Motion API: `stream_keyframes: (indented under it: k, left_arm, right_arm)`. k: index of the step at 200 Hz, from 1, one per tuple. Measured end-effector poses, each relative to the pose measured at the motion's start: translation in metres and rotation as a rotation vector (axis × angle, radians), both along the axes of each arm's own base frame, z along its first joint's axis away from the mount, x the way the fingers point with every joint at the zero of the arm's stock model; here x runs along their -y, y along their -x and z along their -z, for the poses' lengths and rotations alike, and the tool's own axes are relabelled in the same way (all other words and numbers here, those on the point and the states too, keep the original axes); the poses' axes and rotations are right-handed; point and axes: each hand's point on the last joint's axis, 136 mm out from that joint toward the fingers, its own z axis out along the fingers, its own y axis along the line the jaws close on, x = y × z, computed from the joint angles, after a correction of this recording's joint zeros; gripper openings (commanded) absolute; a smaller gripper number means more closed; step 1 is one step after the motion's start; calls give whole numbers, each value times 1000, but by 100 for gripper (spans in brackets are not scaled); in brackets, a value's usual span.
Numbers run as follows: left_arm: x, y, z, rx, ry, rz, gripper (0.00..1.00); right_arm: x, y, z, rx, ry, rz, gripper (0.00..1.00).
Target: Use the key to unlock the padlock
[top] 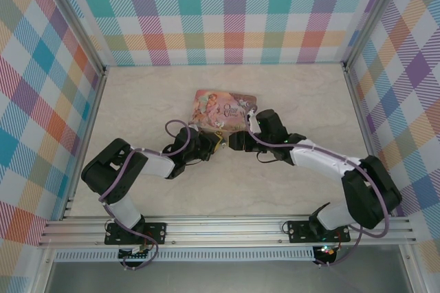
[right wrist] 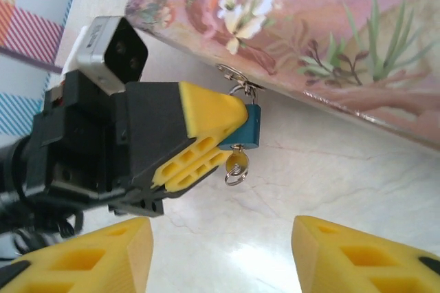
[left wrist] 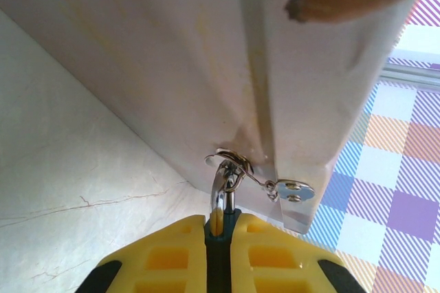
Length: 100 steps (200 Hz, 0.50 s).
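Next, I roll my right gripper round to face the padlock's bottom side before it pinches the key [right wrist: 237,161], because it faces the padlock's side [right wrist: 249,129] now and the key sticks out of the bottom side.
The padlock [right wrist: 247,126] has a teal body, and its silvery shackle [left wrist: 222,186] passes through the hasp of the pink tin [right wrist: 323,31]. My left gripper [left wrist: 221,228] is shut on the padlock body, with its yellow fingers [right wrist: 199,128] on either side. The key [right wrist: 236,163] sticks out of the padlock's underside with a small wire ring hanging from it. My right gripper [right wrist: 220,258] is open, its fingers spread wide. It sits a short way back from the key and touches nothing. In the top view both grippers [top: 217,143] [top: 235,140] meet at the tin's near edge.
The pink illustrated tin [top: 225,109] lies mid-table, flat on the marble surface [top: 289,183]. Plaid walls [top: 41,100] enclose the table on three sides. A metal rail [top: 227,228] runs along the near edge.
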Motion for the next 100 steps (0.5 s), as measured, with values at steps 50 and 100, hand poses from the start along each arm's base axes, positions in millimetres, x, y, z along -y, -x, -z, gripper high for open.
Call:
stream_keyframes:
  k: [50,100]
  left_arm:
    - [-3,0,-1,-27,-6,-9,0]
    - [-1,1,-2,-51,10,-9,0]
  right_arm:
    - [-6,15,-40,542,239,-245,81]
    - [12,18,-2,891,552,-455,82]
